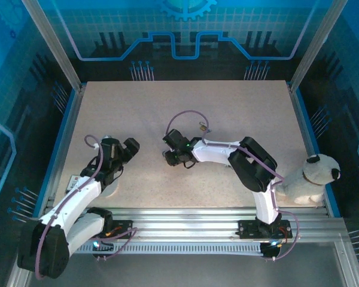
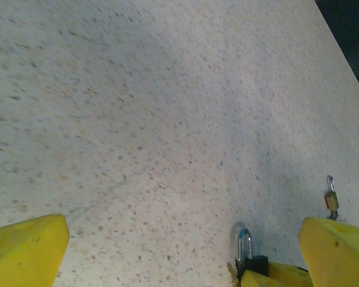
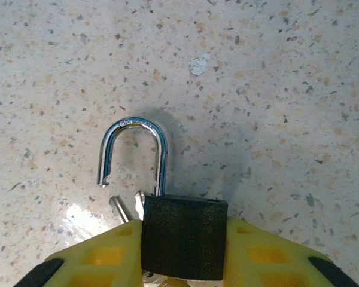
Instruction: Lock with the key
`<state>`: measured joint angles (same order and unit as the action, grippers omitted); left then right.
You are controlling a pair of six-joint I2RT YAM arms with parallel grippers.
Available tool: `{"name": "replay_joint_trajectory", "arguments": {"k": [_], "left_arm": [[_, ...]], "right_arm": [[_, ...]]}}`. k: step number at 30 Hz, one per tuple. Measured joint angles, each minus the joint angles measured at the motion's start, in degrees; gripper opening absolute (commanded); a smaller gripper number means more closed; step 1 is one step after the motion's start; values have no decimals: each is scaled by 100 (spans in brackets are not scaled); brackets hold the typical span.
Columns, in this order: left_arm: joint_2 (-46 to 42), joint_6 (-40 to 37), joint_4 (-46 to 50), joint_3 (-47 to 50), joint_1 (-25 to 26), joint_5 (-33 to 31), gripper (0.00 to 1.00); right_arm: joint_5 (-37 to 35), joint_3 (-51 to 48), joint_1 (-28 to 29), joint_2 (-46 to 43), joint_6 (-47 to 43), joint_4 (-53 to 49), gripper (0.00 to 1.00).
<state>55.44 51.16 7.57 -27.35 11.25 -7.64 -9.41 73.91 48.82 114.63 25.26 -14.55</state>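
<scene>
The black padlock's body (image 3: 184,239) is clamped in my right gripper and the silver shackle (image 3: 161,152) is left free, so my left gripper should go on moving in until its open fingers are on both sides of the shackle.
A black padlock (image 3: 184,236) sits clamped by its body between the yellow fingers (image 3: 90,260) of my right gripper (image 3: 182,245), just above the speckled table. Its silver shackle (image 3: 131,149) stands raised and swung out to the left, its free end off the body. Behind the body's left edge, silver key tips (image 3: 116,206) poke out. From the left wrist, the same padlock (image 2: 251,260) appears upright at the bottom. My right gripper (image 1: 172,156) is mid-table. My left gripper (image 1: 122,152) is off to the left, its fingers (image 2: 27,251) wide open and holding nothing.
A small brass padlock (image 1: 201,126) lies on the table behind the right gripper, also seen from the left wrist as a brass padlock (image 2: 331,199). A white plush dog (image 1: 311,179) sits at the right front edge. Aluminium rails frame the table.
</scene>
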Motion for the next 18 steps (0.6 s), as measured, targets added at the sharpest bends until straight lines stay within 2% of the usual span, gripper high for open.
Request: {"name": "replay_joint_trajectory", "arguments": {"k": [8, 18], "left_arm": [[599, 146, -627, 37, 494, 442, 99], [1156, 428, -1034, 35, 1023, 535, 98]], "right_arm": [[326, -380, -66, -273, -52, 415, 30], [732, -938, -214, -730, -79, 870, 30]]}}
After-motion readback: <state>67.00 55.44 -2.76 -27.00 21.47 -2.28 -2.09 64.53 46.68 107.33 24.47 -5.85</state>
